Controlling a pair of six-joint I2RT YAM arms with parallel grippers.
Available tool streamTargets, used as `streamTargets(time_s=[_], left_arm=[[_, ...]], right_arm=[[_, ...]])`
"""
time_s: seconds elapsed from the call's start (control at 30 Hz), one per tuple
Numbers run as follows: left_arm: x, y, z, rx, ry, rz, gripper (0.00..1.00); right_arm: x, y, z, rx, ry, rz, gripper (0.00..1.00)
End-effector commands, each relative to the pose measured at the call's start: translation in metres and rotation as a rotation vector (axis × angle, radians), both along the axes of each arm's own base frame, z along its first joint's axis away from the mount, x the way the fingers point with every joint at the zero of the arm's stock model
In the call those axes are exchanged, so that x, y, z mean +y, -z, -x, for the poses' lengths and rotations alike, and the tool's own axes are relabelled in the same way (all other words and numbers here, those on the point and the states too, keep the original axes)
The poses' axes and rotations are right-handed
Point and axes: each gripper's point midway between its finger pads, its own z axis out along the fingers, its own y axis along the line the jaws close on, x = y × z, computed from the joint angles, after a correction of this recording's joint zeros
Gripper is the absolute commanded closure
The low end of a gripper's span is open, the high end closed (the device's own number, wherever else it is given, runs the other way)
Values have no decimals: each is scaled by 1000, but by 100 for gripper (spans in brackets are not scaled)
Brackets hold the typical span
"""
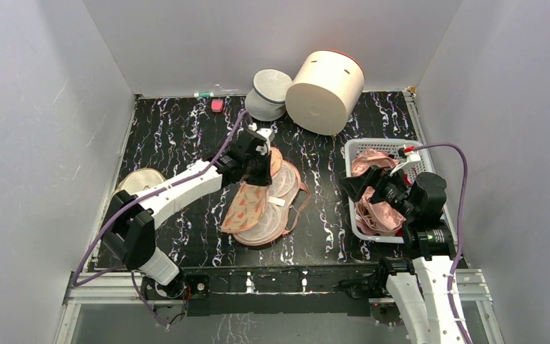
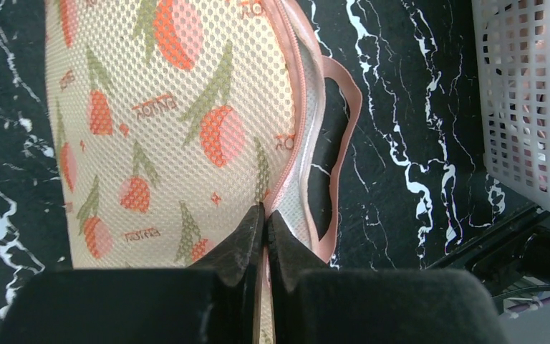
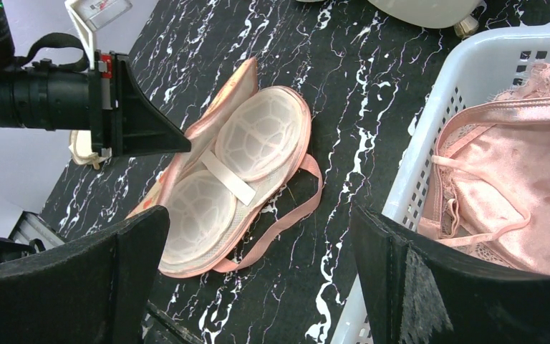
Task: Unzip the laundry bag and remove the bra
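The left gripper is holding the printed lid by its zip edge (image 1: 267,198) next to the empty mesh cups (image 1: 283,183), so the robot should go on folding the lid over until it covers the cups.
The laundry bag (image 1: 261,208) lies open in the middle of the black marble table, its printed lid (image 2: 172,129) raised on the left side and its two white mesh cups (image 3: 236,165) bare. My left gripper (image 2: 266,215) is shut on the bag's pink zip edge; in the top view this gripper (image 1: 261,161) sits at the bag's far end. The salmon-pink satin bra (image 3: 515,172) lies in the white basket (image 1: 351,147) on the right, thin straps showing. My right gripper (image 3: 258,222) stands wide open and holds nothing, over the basket's left rim (image 3: 430,129) and the table beside it.
A big cream cylinder (image 1: 326,89) lies on its side at the back, a grey-and-white pot (image 1: 268,93) next to it. A small pink object (image 1: 217,105) sits near the back wall. A round beige item (image 1: 140,179) rests at the left edge. The bag's pink loop strap (image 2: 344,143) trails toward the basket.
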Motion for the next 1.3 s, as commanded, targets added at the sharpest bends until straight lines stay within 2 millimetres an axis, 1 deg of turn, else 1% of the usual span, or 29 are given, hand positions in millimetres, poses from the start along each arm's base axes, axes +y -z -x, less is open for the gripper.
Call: streamTargets(time_s=[0.0,0.1,0.13,0.3,0.47,0.63,0.93,1.0,1.13,1.27], left_arm=[[-24,1,2,0,9,47,100],[-40,13,11,23,39,58,100],[-51,28,20,54,64,51,100],[-63,47,27,89,83,50,100],[-75,57,32,113,96,65,100],[-80,70,34,129,99,59,100],[-80,93,39,166,92,63,100],[-79,94,40,165,95,66,95],[-80,88,42,140,115,90,82],[-81,73,41,104,131,121,67]], right_arm=[[2,-12,-2,-57,-16,6,2],[2,-12,-2,-57,-18,7,2],[2,-12,-2,-58,-17,7,2],[2,-12,-2,-59,-18,7,2],[2,-12,-2,-59,-18,7,2],[2,-12,-2,-57,-18,7,2],[3,-11,-2,-55,-20,5,2],[3,-12,-2,-56,-20,5,2],[3,-10,-2,-52,-20,5,2],[3,-10,-2,-47,-22,4,2]])
